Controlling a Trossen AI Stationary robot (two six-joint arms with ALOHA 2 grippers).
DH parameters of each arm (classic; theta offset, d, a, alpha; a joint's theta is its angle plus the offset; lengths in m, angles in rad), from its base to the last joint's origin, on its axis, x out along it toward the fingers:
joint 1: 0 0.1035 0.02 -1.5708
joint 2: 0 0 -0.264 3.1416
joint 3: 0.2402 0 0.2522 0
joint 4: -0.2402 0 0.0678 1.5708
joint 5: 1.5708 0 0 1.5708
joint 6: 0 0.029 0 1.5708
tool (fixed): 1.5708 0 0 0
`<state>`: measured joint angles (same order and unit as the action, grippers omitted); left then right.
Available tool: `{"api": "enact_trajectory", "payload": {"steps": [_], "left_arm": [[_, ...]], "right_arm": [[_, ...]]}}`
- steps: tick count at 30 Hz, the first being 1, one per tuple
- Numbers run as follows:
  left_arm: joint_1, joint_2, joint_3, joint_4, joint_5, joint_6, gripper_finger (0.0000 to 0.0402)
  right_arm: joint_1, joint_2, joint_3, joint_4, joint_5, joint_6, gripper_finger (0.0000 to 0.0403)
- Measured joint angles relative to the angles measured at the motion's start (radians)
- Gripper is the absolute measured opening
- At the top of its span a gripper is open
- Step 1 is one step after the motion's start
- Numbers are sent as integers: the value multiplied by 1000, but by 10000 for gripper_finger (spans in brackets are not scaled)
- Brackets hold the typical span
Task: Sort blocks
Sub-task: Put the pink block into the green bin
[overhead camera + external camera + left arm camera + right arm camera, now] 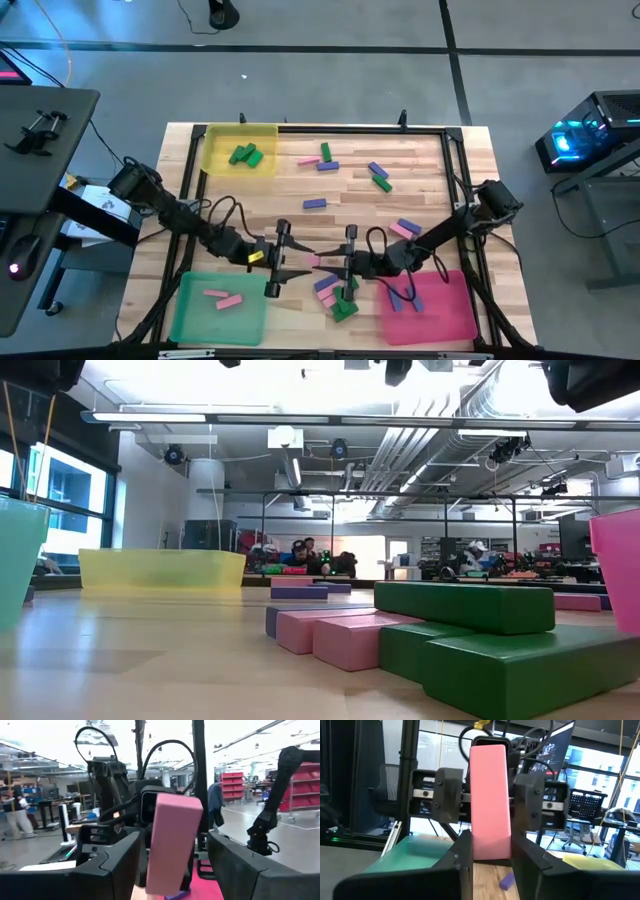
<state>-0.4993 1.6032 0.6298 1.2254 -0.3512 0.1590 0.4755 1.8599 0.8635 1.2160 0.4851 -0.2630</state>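
The green tray with pink blocks point(218, 308) is on my left gripper's side, so next my right gripper passes the pink block point(312, 260) across by its loose end.
A pink block point(313, 260) hangs above the table's near middle, between my two grippers, which face each other. My right gripper point(490, 840) is shut on it. My left gripper point(174, 845) is open; its fingers stand on either side of the block's point(172, 840) far end, with a gap on each side. Other blocks lie loose across the table, among them a green one point(325, 152), a purple one point(315, 203) and a heap point(337, 297) below the grippers. The low view shows that heap point(465, 610) up close and only the edges of the grippers, at the top. My right gripper pinches the pink block by its near end point(490, 851) between the two fingers. The fingers come about level from the table's right and lie along the block. The block sticks out past the fingertips toward the left gripper, clear of the table.
A yellow tray point(262, 135) at the far left holds green blocks. A green tray point(190, 315) at the near left holds pink blocks. A pink-red tray point(455, 315) at the near right holds purple ones. A black frame point(455, 160) rims the table.
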Motion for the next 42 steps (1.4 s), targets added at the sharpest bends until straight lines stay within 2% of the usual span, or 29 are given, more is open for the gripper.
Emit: {"api": "enact_trajectory", "payload": {"steps": [6,12,14,17,20,23,25,27,30,32,35,37,39,42], "left_arm": [[18,0,24,-15,83,-1,190],[11,0,35,-69,79,8,107],[-6,-6,35,-78,62,38,78],[-44,-35,35,-124,21,66,78],[-92,-106,51,-282,-56,57,78],[-155,-188,133,-653,-181,-5,78],[-197,-220,229,-962,-254,-107,78],[-228,-225,328,-1279,-284,-278,78],[-261,-190,442,-1675,-267,-606,78],[-279,-159,478,-1865,-190,-834,78],[-320,-107,478,-2029,-3,-1146,78],[-349,-61,478,-2070,117,-1317,82],[-378,-13,478,-2075,221,-1422,85],[-408,58,479,-2020,330,-1488,87]], "right_arm": [[0,0,0,-3,-8,0,67],[1,0,-1,-35,-32,33,67],[0,-1,0,-54,-72,34,88],[1,-1,0,-82,-89,51,148],[0,-1,-1,-105,-90,94,200],[0,-1,-1,-136,-77,100,229],[0,-1,-1,-152,-52,102,235],[0,-1,-1,-165,-32,102,237],[0,-1,-1,-190,-28,106,239],[0,-1,-1,-210,-25,109,239],[0,-1,-1,-236,-26,134,239],[0,-1,-1,-248,-26,153,239],[0,-1,-1,-256,-26,158,240],[0,-1,-1,-256,-27,158,240]]}}
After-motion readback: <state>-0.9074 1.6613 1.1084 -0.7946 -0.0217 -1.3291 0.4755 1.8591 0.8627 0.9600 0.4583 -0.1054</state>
